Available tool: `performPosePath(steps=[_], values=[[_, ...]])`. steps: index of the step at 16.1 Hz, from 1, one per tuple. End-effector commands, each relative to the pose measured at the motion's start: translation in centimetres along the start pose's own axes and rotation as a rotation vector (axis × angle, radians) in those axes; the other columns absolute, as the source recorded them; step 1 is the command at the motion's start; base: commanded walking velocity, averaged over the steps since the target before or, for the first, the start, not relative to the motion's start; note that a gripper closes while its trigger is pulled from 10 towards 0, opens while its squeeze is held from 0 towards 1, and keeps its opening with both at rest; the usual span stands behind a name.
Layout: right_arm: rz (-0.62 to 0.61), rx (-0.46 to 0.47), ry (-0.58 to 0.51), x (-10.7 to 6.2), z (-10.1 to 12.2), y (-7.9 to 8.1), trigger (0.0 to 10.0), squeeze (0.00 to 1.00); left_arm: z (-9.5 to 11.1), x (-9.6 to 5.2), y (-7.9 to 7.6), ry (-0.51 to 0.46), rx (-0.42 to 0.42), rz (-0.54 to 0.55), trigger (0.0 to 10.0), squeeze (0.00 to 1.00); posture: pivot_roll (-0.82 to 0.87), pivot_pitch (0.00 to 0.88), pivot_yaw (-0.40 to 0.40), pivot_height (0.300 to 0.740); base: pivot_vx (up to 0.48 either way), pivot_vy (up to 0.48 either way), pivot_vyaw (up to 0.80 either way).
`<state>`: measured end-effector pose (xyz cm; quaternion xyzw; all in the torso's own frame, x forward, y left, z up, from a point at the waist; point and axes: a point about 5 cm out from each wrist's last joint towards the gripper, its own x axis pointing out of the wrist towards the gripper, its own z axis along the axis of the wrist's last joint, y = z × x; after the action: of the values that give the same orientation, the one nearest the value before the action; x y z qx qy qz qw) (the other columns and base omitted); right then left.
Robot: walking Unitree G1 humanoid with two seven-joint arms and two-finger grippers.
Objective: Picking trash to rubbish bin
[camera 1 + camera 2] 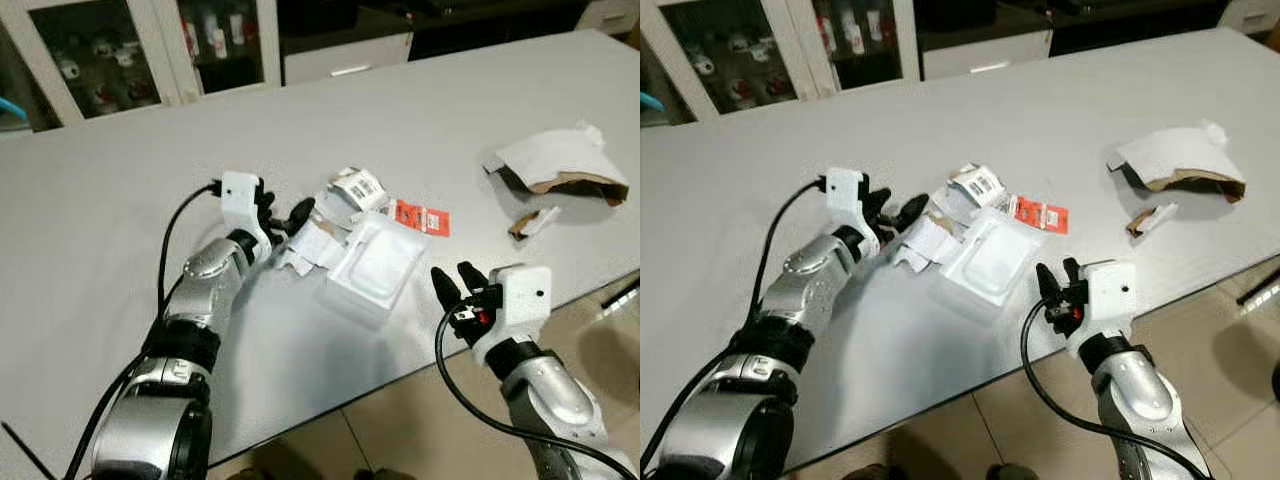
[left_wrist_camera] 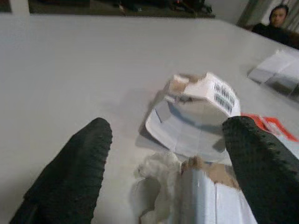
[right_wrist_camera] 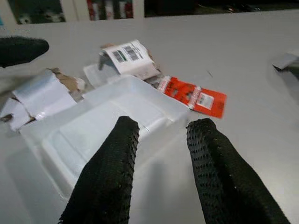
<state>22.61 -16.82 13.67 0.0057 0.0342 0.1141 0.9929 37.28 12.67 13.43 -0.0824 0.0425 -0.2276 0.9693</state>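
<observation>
My gripper will bring the torn cardboard (image 1: 318, 244) along when it lifts the white wad (image 2: 161, 177), because the wad lies against the torn cardboard's edge between my fingers.
A heap of trash lies mid-table: a white plastic tray (image 1: 372, 265), a red packet (image 1: 420, 217), a small barcode box (image 1: 358, 186) and torn cardboard scraps (image 1: 312, 245). My left gripper (image 1: 283, 218) hovers above the table at the heap's left side, open, with the torn cardboard (image 2: 205, 186) and a white wad between its fingers (image 2: 79, 168). My right gripper (image 1: 452, 278) hovers open at the table's near edge, just right of the tray (image 3: 93, 126), and nothing is between its fingers (image 3: 112, 177).
A torn white-and-brown piece of cardboard box (image 1: 560, 165) and a small scrap (image 1: 533, 222) lie at the table's right. Glass-door cabinets (image 1: 100, 50) stand behind the table. Tiled floor (image 1: 420, 420) lies below the near edge. A person (image 2: 279, 18) sits beyond the far end.
</observation>
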Motion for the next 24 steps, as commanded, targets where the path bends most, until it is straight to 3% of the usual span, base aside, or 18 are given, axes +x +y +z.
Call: performPosePath(steps=[1,2,3,6,7,10,11,24], values=[[-0.011,-0.006,-0.003,-0.6,0.4,-0.2,10.0,0.00,-0.2,0.2,0.1,0.016,0.010,-0.015,10.0,1.00,-0.19,0.151,0.028,0.740,0.000,0.000,0.00],[-0.014,-0.007,0.000,-0.8,0.4,-0.2,10.0,0.00,-0.5,0.1,0.1,0.023,-0.016,-0.033,10.0,0.20,-0.20,0.153,0.031,0.740,0.000,0.000,0.00],[-0.017,-0.006,0.003,-0.9,0.4,-0.1,10.0,0.00,-0.7,0.0,0.3,0.026,-0.051,-0.055,10.0,0.00,-0.20,0.154,0.031,0.740,0.000,0.000,0.00],[-0.020,-0.004,0.009,-1.0,0.4,-0.1,10.0,0.00,-1.3,-0.3,0.8,0.056,-0.008,-0.060,10.0,0.00,-0.20,0.156,0.031,0.740,0.000,0.000,0.00],[-0.017,-0.002,0.010,-1.0,0.5,0.0,10.0,0.00,-2.0,-0.6,1.2,0.104,0.056,-0.042,10.0,0.00,-0.19,0.156,0.028,0.740,0.000,0.000,0.00],[-0.011,0.001,0.011,-0.8,0.5,0.1,10.0,0.00,-3.2,-1.0,1.4,0.181,0.133,-0.048,10.0,0.00,-0.19,0.156,0.026,0.740,0.000,0.000,0.00],[-0.011,0.001,0.011,-0.8,0.5,0.1,10.0,0.00,-3.4,-1.2,1.5,0.194,0.137,-0.052,0.0,0.00,-0.19,0.155,0.025,0.740,0.000,0.000,0.00],[0.000,0.000,0.012,0.0,0.6,0.1,10.0,0.00,-3.3,-1.6,2.1,0.175,0.119,-0.072,0.0,0.00,-0.18,0.145,0.015,0.740,0.000,0.000,0.00]])
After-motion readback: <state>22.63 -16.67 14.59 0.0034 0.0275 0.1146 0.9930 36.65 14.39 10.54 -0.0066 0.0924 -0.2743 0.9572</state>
